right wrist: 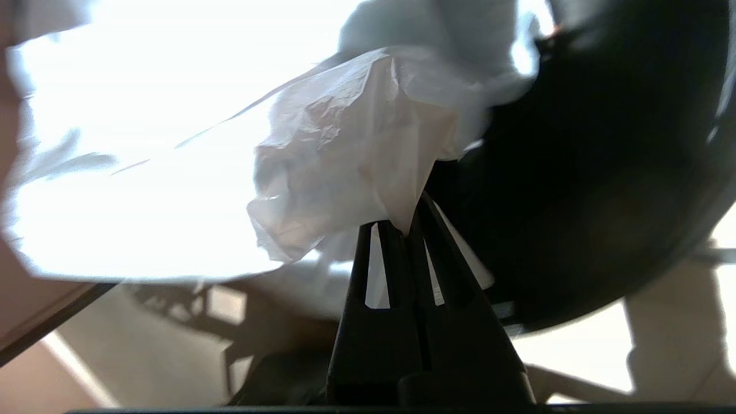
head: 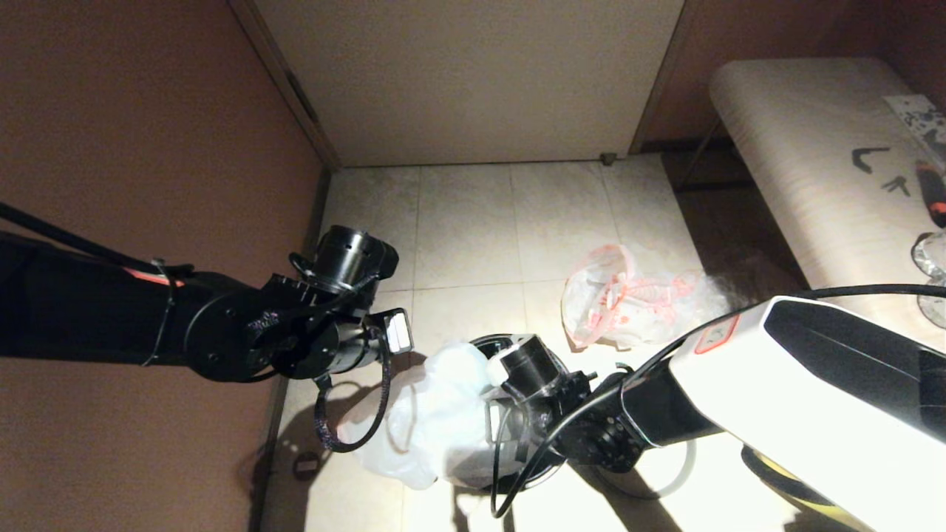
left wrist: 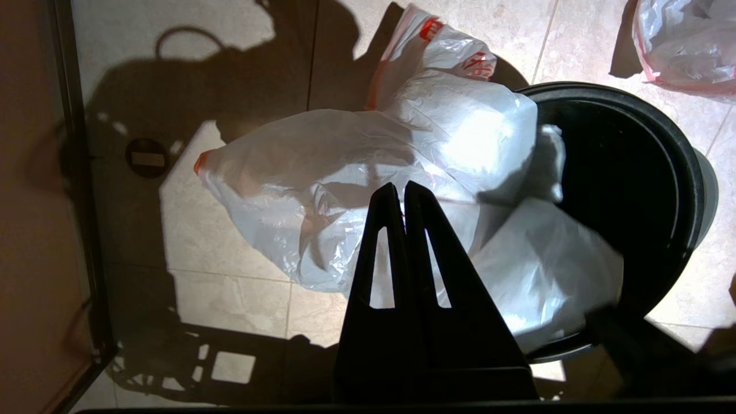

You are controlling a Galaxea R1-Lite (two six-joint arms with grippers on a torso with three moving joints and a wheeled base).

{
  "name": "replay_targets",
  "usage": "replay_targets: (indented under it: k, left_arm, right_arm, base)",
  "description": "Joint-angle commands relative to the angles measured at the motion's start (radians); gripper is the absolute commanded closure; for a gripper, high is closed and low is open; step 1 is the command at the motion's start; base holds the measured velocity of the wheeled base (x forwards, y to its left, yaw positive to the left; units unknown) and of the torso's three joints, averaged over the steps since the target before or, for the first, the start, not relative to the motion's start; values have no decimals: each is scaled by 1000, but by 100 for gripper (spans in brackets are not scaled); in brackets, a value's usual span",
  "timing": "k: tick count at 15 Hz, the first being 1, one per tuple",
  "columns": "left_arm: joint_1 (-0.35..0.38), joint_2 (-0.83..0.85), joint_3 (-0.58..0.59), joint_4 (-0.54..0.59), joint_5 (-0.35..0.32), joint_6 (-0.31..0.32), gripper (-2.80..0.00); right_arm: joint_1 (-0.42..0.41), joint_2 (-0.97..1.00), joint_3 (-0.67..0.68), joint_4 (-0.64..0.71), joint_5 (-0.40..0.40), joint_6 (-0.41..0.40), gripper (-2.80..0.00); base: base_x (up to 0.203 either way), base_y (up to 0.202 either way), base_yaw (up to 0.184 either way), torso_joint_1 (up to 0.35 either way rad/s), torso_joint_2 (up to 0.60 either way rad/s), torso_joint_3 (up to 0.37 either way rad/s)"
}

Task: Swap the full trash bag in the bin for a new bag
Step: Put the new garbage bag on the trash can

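The pinch of the new bag [right wrist: 394, 180] hangs over the bin's opening [left wrist: 621, 183], so the robot's right gripper should go on lowering it until it is deep inside, and then let go.
The new bag [head: 432, 421] is white and crumpled, with red print and red edges, and it drapes over the left side of the black bin [head: 484, 343] and out onto the floor tiles. In the left wrist view the new bag [left wrist: 356, 155] covers part of the bin's dark mouth [left wrist: 632, 172]. My left gripper [left wrist: 402, 188] is shut above the bag, with nothing between the tips. My right gripper [right wrist: 408, 221] is shut on a crumpled pinch of the new bag [right wrist: 345, 149] at the bin [right wrist: 581, 172]. The full trash bag [head: 628, 303] lies on the floor beyond the bin.
A brown wall [head: 148, 133] runs along the left and a pale door [head: 473, 74] closes the back. A padded bench [head: 813, 162] with small items stands at the right. A small dark round floor fitting [left wrist: 148, 158] sits by the wall. My left arm's cable loop [head: 355, 436] hangs beside the bag.
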Motion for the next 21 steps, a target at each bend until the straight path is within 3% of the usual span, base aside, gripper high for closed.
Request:
replay_targets:
  k: [1, 6, 10, 15, 21]
  left_arm:
    - [0, 9, 0, 0, 3, -3, 0]
    - [2, -9, -6, 0, 3, -3, 0]
    - [4, -52, -6, 1, 2, -17, 0]
    - [13, -81, -12, 1, 3, -19, 0]
    - [18, -89, -16, 0, 2, -19, 0]
  right_arm:
    - [-26, 70, -47, -4, -1, -28, 0]
    - [-90, 263, -235, -7, -10, -128, 0]
    - [-137, 386, -368, -6, -76, -257, 0]
    - [-122, 483, -453, -8, -194, -415, 0]
    - [-116, 558, -573, -8, -248, -536, 0]
  base:
    - [0, 0, 0, 0, 0, 0]
    - [0, 0, 0, 0, 0, 0]
    - [0, 0, 0, 0, 0, 0]
    - [0, 0, 0, 0, 0, 0]
    - [0, 0, 0, 0, 0, 0]
